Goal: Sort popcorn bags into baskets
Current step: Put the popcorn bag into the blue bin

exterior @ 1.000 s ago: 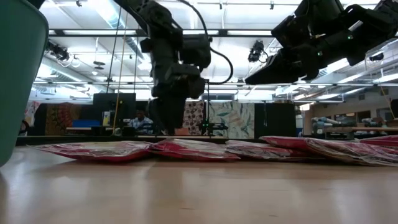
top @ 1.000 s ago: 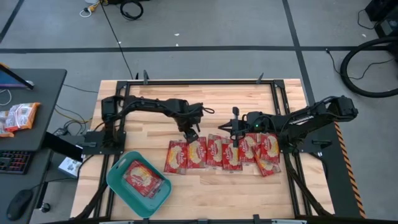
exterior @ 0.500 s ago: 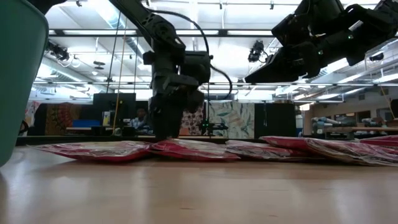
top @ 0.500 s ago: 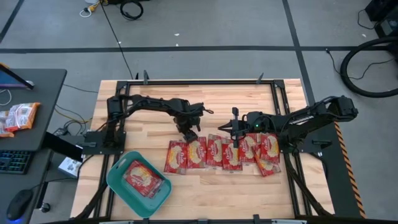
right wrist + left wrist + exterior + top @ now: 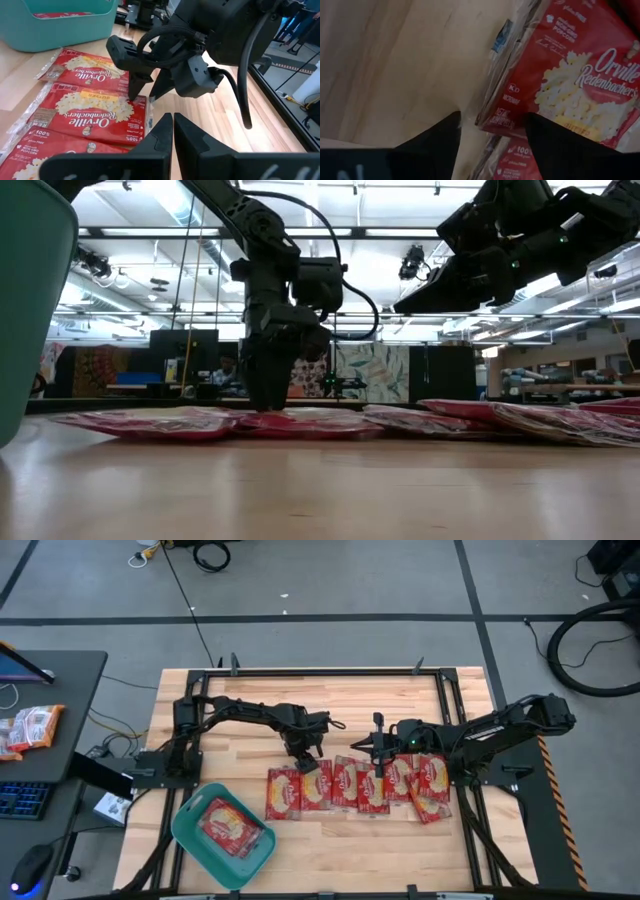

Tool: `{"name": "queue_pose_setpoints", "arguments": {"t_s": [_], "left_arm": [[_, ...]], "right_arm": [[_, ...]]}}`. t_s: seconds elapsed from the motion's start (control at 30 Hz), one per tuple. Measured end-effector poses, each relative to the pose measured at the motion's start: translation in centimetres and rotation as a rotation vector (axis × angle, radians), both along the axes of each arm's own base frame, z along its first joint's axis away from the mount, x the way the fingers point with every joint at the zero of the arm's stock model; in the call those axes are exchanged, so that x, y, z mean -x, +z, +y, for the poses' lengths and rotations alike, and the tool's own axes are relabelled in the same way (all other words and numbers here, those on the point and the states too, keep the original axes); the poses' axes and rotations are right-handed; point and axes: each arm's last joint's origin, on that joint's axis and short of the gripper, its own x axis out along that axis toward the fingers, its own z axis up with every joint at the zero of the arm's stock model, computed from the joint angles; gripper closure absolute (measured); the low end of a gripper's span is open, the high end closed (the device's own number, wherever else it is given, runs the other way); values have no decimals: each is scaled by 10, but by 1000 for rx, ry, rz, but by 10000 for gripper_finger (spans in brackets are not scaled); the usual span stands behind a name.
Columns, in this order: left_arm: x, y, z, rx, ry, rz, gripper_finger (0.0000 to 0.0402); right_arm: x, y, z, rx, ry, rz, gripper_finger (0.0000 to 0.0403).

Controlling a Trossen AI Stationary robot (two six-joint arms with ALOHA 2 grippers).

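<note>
Next, I turn my left gripper's fingers square to the popcorn bag's far edge (image 5: 503, 89) and pinch that edge before I lift it, because the fingers slant across the popcorn bag's corner (image 5: 486, 121).
Several red popcorn bags (image 5: 346, 783) lie flat in a row across the table's middle. One more lies in the teal basket (image 5: 192, 840) at the near left. My left gripper (image 5: 306, 762) points steeply down, open, at the far end of the second bag from the left (image 5: 580, 80). One finger stands over the bag's top and the other beyond its far edge. My right gripper (image 5: 172, 125) hangs shut above the middle of the row, holding nothing. My left gripper (image 5: 147, 95) comes from above with its open fingers either side of the bag's far short edge (image 5: 500, 120), near a corner. The bag lies flat on the table. Whether a fingertip touches it, I cannot tell.
The bags overlap one another at their long edges. Bare wood lies on the far side of the row and along the near edge. Black frame rails (image 5: 320, 671) border the table. A paler packet (image 5: 30, 728) lies on a side desk off the table's left.
My left gripper has sunk toward the far end of the second bag, until its fingertips are at the level of the bags. The leftmost bags have shifted slightly, and my right gripper has kept still.
</note>
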Motion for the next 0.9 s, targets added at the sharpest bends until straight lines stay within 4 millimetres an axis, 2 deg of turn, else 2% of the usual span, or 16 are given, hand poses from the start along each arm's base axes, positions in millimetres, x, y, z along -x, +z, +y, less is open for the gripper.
{"name": "queue_pose_setpoints", "arguments": {"t_s": [0.17,0.53,0.6,0.67,0.9], "left_arm": [[-1,-1,-3,-35,17,12,236],[-2,5,-2,-41,-6,-26,391],[-2,8,-5,-27,-35,-47,392],[-1,15,-6,-10,-48,-61,376],[1,17,-5,-12,-120,-76,280]], "right_arm": [[0,0,0,2,0,0,383],[0,0,0,2,0,0,383],[0,0,0,1,0,0,383],[0,0,0,1,0,0,383],[0,0,0,1,0,0,383]]}}
